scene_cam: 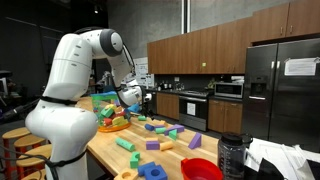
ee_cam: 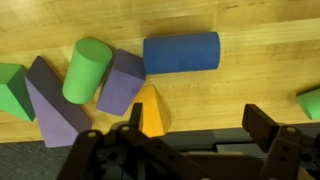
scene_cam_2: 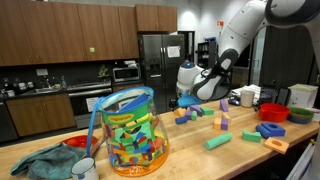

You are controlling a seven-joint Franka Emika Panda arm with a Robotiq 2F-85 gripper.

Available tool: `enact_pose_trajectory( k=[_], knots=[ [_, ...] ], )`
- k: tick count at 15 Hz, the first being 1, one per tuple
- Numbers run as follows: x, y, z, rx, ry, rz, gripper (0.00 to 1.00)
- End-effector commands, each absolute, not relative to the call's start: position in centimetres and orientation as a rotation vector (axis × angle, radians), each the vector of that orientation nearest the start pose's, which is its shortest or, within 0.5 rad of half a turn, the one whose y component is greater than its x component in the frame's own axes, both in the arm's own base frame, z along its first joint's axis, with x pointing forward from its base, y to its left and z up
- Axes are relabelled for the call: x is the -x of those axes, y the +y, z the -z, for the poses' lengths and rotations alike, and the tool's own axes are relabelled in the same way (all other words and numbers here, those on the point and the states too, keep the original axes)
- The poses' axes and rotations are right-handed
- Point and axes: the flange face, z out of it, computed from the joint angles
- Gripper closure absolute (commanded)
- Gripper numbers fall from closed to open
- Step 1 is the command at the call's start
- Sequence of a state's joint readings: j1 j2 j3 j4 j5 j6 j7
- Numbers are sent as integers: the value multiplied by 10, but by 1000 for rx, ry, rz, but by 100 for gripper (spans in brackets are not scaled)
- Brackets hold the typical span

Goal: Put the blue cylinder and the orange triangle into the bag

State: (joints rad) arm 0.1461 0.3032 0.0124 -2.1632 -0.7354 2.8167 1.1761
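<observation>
The orange triangle is by my gripper's finger and the blue cylinder is ahead of the fingers. Next, I move over the blue cylinder and turn before going down.
In the wrist view the blue cylinder lies on its side on the wooden table. The orange triangle lies just below it, next to my left finger. My gripper is open and empty. It hovers above the table, with the orange triangle at the inner side of one finger and bare wood between the jaws. In both exterior views the gripper hangs low over the table. The see-through bag with the greenish top stands near the table's end, and it also shows in an exterior view.
A green cylinder, a purple block, a purple wedge and a green block lie beside the orange triangle. More blocks are scattered over the table. A red bowl and a green cloth sit near the edges.
</observation>
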Motion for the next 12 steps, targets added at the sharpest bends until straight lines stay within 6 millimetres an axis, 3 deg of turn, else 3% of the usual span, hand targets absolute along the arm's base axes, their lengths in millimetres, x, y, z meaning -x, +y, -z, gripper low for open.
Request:
enact_pose_trajectory(
  k=[1, 12],
  knots=[
    [-574, 126, -278, 3065, 546, 754, 0],
    [-574, 128, -273, 3066, 540, 746, 0]
  ],
)
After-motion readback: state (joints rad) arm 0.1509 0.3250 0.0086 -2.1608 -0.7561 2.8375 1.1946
